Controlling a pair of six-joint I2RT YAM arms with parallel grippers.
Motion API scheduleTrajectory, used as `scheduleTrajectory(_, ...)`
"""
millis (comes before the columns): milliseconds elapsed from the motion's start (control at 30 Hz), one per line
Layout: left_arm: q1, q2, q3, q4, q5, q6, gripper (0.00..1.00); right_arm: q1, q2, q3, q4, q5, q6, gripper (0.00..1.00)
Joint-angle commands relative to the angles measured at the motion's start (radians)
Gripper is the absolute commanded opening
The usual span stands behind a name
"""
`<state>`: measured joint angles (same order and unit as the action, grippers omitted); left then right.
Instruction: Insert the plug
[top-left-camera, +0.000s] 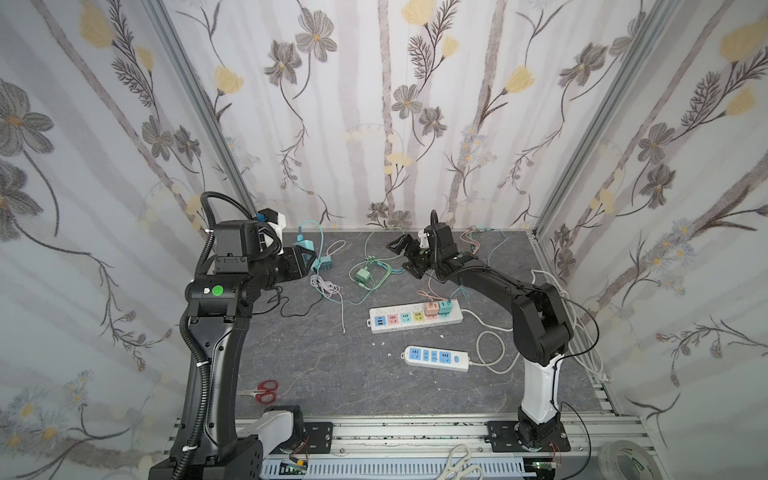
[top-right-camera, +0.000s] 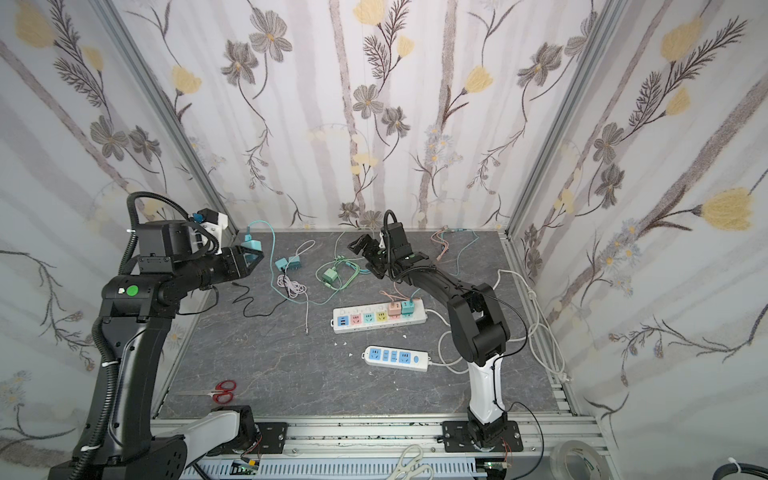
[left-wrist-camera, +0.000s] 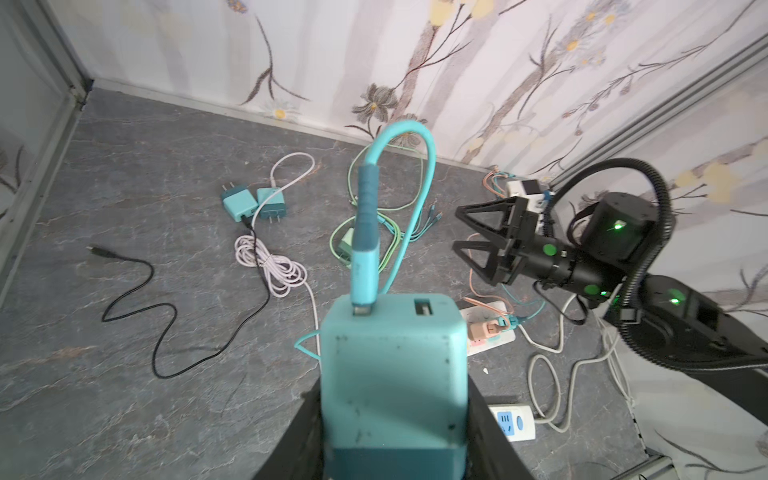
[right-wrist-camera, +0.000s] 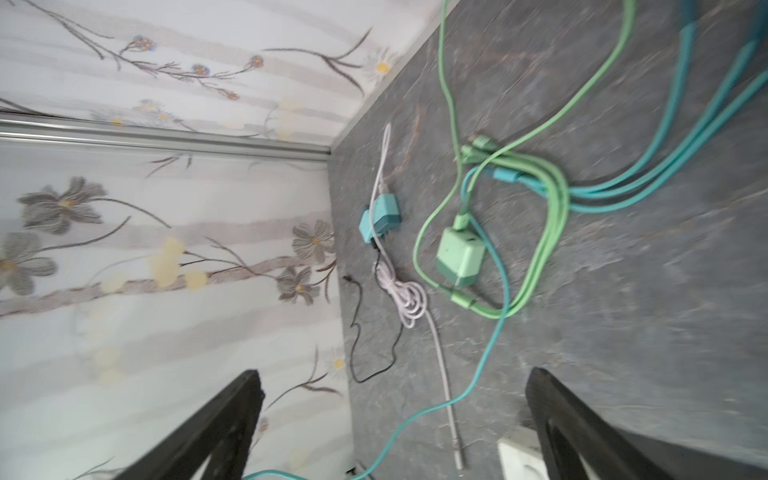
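Observation:
The teal cable (right-wrist-camera: 483, 368) rests loosely over the green cable (right-wrist-camera: 503, 311), so I expect the teal cable to come free and leave the green charger behind when the robot pulls it.
My left gripper (top-left-camera: 306, 258) (top-right-camera: 247, 259) (left-wrist-camera: 395, 419) is shut on a teal charger block (left-wrist-camera: 392, 374) (top-left-camera: 302, 244) (top-right-camera: 248, 242) and holds it above the table's back left. A teal cable's USB plug (left-wrist-camera: 362, 249) sits in one of the block's two ports; the other port (left-wrist-camera: 424, 308) is empty. The cable (left-wrist-camera: 419, 166) arcs up and drops to the table. My right gripper (top-left-camera: 405, 257) (top-right-camera: 366, 257) (right-wrist-camera: 390, 419) hangs open and empty near the middle back, apart from the block. In the right wrist view the teal cable (right-wrist-camera: 436, 405) runs across the table beneath its jaws.
A white power strip (top-left-camera: 399, 322) (top-right-camera: 361, 321) carries a pink adapter (top-left-camera: 431, 309) and a teal adapter (top-left-camera: 445, 307). A second strip with blue sockets (top-left-camera: 436, 358) lies nearer. A green charger (top-left-camera: 362, 275) (right-wrist-camera: 459, 257), two teal chargers (top-left-camera: 324, 263), cables and red scissors (top-left-camera: 266, 390) lie about.

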<state>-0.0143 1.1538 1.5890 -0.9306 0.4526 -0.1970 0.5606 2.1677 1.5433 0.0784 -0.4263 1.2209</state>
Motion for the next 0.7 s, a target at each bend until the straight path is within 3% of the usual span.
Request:
scheduleTrajectory(0, 0.001, -0.009, 0.015, 0.08, 0.086, -0.039, 0.0, 0.056, 0.038, -0.032, 0.253, -0.049, 0.278, 0.99)
scheduleTrajectory(233, 0.002, -0.011, 0.105, 0.091, 0.026, -0.035, 0.0, 0.139, 0.074, -0.05, 0.192, 0.051, 0.284, 0.99)
scheduleTrajectory(433, 0.002, -0.019, 0.152, 0.112, 0.051, -0.044, 0.0, 0.166, 0.122, -0.024, 0.12, 0.066, 0.236, 0.99)
scheduleTrajectory(667, 0.002, -0.034, 0.142, 0.121, 0.06, -0.051, 0.0, 0.176, 0.202, 0.014, 0.167, 0.046, 0.299, 0.99)
